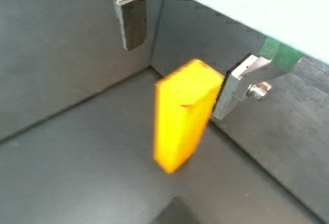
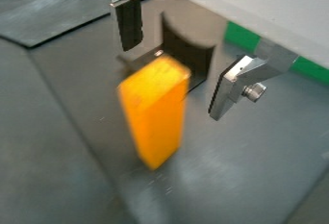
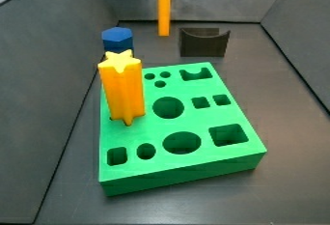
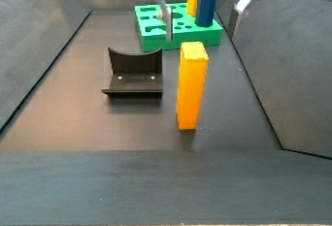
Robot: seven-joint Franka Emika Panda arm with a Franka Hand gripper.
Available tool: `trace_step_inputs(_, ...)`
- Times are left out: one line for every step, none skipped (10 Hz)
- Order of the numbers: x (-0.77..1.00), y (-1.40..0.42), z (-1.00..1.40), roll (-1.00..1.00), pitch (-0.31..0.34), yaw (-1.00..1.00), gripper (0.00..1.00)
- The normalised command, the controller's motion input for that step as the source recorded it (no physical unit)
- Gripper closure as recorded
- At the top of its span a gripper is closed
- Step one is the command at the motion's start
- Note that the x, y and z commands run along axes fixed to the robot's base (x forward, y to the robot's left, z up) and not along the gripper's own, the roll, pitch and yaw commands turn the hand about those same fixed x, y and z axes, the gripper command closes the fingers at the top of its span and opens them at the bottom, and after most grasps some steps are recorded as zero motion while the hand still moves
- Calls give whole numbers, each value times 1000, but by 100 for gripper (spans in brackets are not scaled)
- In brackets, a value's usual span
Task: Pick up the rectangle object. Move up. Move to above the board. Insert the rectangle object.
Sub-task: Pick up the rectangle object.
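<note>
My gripper will insert the rectangle object (image 3: pixel 164 7), and it will go down only partway, because the star-topped post (image 3: pixel 123 89) sticks up high out of the board.
The rectangle object, a tall plain orange bar (image 1: pixel 183 112), stands upright on the dark floor in both wrist views (image 2: pixel 154 117) and in both side views (image 3: pixel 164 7) (image 4: pixel 192 84). My gripper (image 1: pixel 184 55) hangs above the bar's top, open and empty, with one finger on each side and apart from it; it also shows in a wrist view (image 2: pixel 180 55). The board, a thick green block with many cut-out holes (image 3: pixel 194 176), lies apart from the bar and shows far back in a side view (image 4: pixel 153 34). The gripper is out of view in a side view.
The fixture (image 3: pixel 204 42), dark and notched, stands beside the bar (image 4: pixel 132 73). A yellow-orange star-topped post (image 3: pixel 120 89) and a blue hexagonal block (image 3: pixel 118 40) stand in the board. Grey walls enclose the floor on all sides.
</note>
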Motion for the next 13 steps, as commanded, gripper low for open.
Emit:
trace_step_inputs(289, 417, -594, 23, -226, 43, 0)
trace_step_inputs(217, 54, -589, 137, -223, 0, 0)
trace_step_inputs(0, 23, 0, -21, 0, 0, 0)
trace_step_inputs(0, 0, 0, 0, 0, 0, 0)
trace_step_inputs(0, 0, 0, 0, 0, 0, 100)
trace_step_inputs(0, 0, 0, 0, 0, 0, 100)
trace_step_inputs(0, 0, 0, 0, 0, 0, 100)
trace_step_inputs(0, 0, 0, 0, 0, 0, 100)
trace_step_inputs(0, 0, 0, 0, 0, 0, 100)
trace_step_inputs(0, 0, 0, 0, 0, 0, 100)
trace_step_inputs(0, 0, 0, 0, 0, 0, 100)
trace_step_inputs(0, 0, 0, 0, 0, 0, 100)
trace_step_inputs(0, 0, 0, 0, 0, 0, 100)
